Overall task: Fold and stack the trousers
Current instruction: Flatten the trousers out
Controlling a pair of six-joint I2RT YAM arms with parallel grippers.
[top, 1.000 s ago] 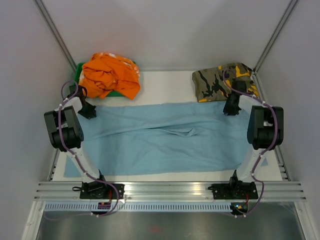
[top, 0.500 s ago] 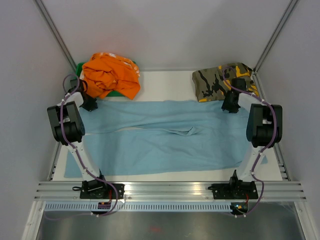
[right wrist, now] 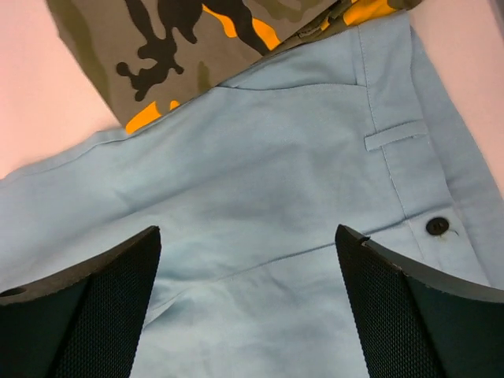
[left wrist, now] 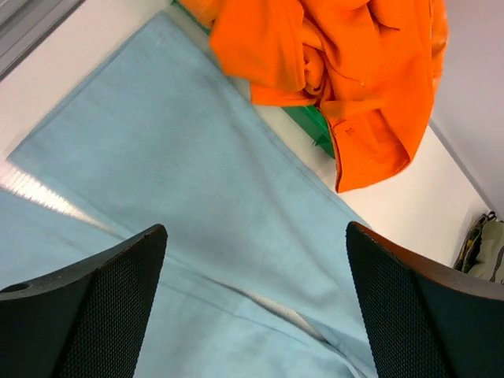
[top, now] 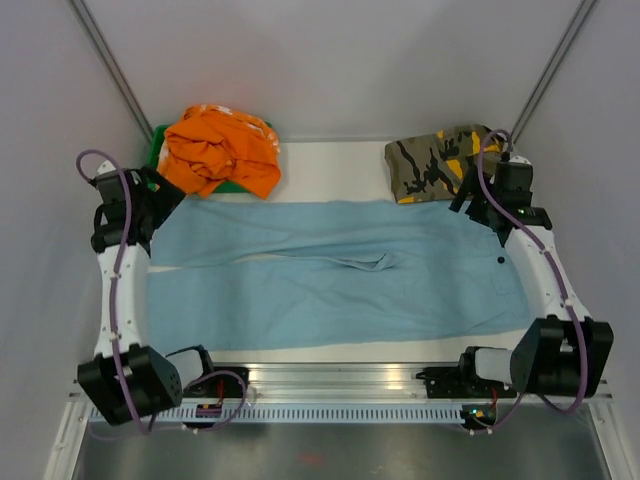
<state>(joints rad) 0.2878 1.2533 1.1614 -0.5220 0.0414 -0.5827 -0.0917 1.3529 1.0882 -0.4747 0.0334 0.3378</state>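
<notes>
The trousers (top: 330, 300) will keep a fold where their legs meet when the robot's right gripper smooths them, because a raised ruck (top: 378, 263) bunches up there.
The light blue trousers (top: 330, 290) lie flat across the table, waist to the right and legs running left. Their dark waist button (right wrist: 437, 226) and a belt loop show in the right wrist view. My left gripper (top: 152, 196) hangs open above the far left leg end; the left wrist view shows blue cloth (left wrist: 157, 173) under the empty gap of this gripper (left wrist: 256, 307). My right gripper (top: 478, 203) hangs open over the waist's far corner, and in its own view the gripper (right wrist: 248, 307) has nothing between its fingers above the cloth (right wrist: 260, 181).
An orange garment (top: 220, 150) lies bunched on something green (left wrist: 315, 126) at the back left, touching the trousers' far edge. A camouflage garment (top: 440, 165) sits at the back right beside the waist. White table (top: 330, 170) shows between them. Side walls stand close to both arms.
Both grippers carried the trousers' far edge back a little, then opened, let go and rose. Both arms have swung out toward the side walls.
</notes>
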